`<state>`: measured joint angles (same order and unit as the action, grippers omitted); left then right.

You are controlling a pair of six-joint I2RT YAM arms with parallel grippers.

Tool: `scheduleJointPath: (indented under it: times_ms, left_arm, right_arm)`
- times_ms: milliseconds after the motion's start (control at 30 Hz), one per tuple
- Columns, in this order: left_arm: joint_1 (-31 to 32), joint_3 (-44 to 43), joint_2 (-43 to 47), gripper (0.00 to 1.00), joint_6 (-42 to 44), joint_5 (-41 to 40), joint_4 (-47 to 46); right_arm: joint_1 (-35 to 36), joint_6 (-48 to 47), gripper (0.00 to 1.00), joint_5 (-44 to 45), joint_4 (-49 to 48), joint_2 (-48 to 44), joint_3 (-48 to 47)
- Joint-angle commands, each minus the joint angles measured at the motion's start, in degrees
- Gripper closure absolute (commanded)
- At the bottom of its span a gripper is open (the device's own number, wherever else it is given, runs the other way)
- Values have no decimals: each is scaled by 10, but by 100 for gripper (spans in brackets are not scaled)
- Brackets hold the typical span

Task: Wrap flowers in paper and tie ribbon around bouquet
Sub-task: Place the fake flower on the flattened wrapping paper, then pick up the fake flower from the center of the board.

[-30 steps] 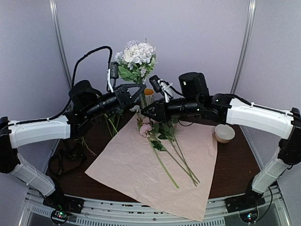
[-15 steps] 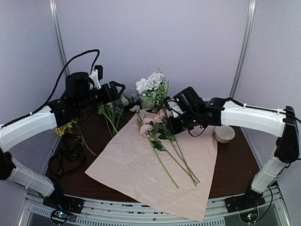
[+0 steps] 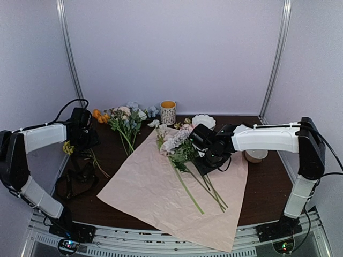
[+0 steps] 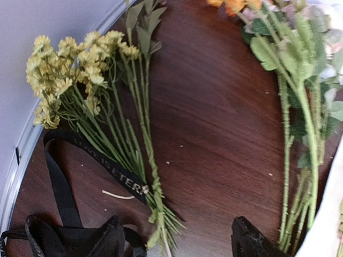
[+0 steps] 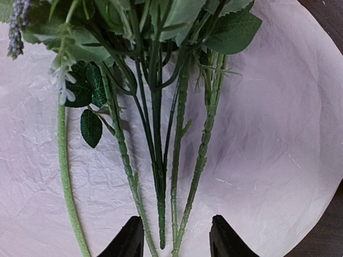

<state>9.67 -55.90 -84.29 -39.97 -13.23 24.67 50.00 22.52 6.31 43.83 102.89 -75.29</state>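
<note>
I expect the leafy stems (image 4: 146,123) to come away when I lift and the yellow flowers to stay behind, because the leafy stems run outside the yellow flowers' small tie (image 4: 144,189).
The pink paper (image 3: 161,198) lies flat on the table. Several flowers (image 3: 176,143) rest on it, blooms toward the back and stems (image 5: 161,160) pointing at the near edge. My right gripper (image 3: 204,162) hovers low over those stems, open, with the stem ends lying loose between its fingertips (image 5: 128,241). My left gripper (image 3: 86,140) is at the far left, open (image 4: 182,243) above the stem ends of a yellow bunch (image 4: 69,69). The black ribbon (image 4: 107,168) crosses under that bunch and piles up (image 3: 75,179) nearby. No wrapped bouquet is in view.
More loose flowers (image 3: 126,120) lie at the back, beside a yellow-rimmed cup (image 3: 168,111) and a white dish (image 3: 204,120). A small bowl (image 3: 256,155) stands right of the paper. Green stems (image 4: 300,107) and the paper's edge (image 4: 328,225) lie right of my left gripper.
The white and lilac bunch, held high by both grippers, came down onto the paper and my right gripper opened. The left gripper let go and pulled back left to the yellow flowers.
</note>
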Motion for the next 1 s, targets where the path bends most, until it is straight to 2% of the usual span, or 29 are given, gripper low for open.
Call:
scheduleJointPath:
  times_ms: [0, 133, 267, 400, 533, 700, 800, 967]
  left_arm:
    - [-46, -16, -78, 29, 4, 47, -27]
    - [-66, -63, -158, 34, 17, 53, -25]
    - [-74, -104, -214, 41, 22, 96, -15]
    - [-75, -114, -221, 53, 14, 105, -17]
    - [-75, -139, -238, 54, 28, 123, 0]
    - [-74, -159, -264, 67, 45, 185, 2]
    - [-69, -147, -281, 67, 44, 208, 1]
    - [-49, -106, -275, 67, 42, 189, -6]
  right_arm:
    - [-1, 2, 57, 20, 11, -12, -14]
    - [0, -1, 59, 22, 12, -17, -12]
    - [-1, -3, 59, 27, 10, -23, -2]
    - [0, -6, 59, 31, 8, -29, 1]
    - [0, -13, 59, 35, 8, -32, -4]
    - [0, -23, 60, 46, 13, -35, -11]
    - [0, -26, 60, 56, 15, -44, -7]
    - [-1, -30, 60, 60, 9, -63, 9]
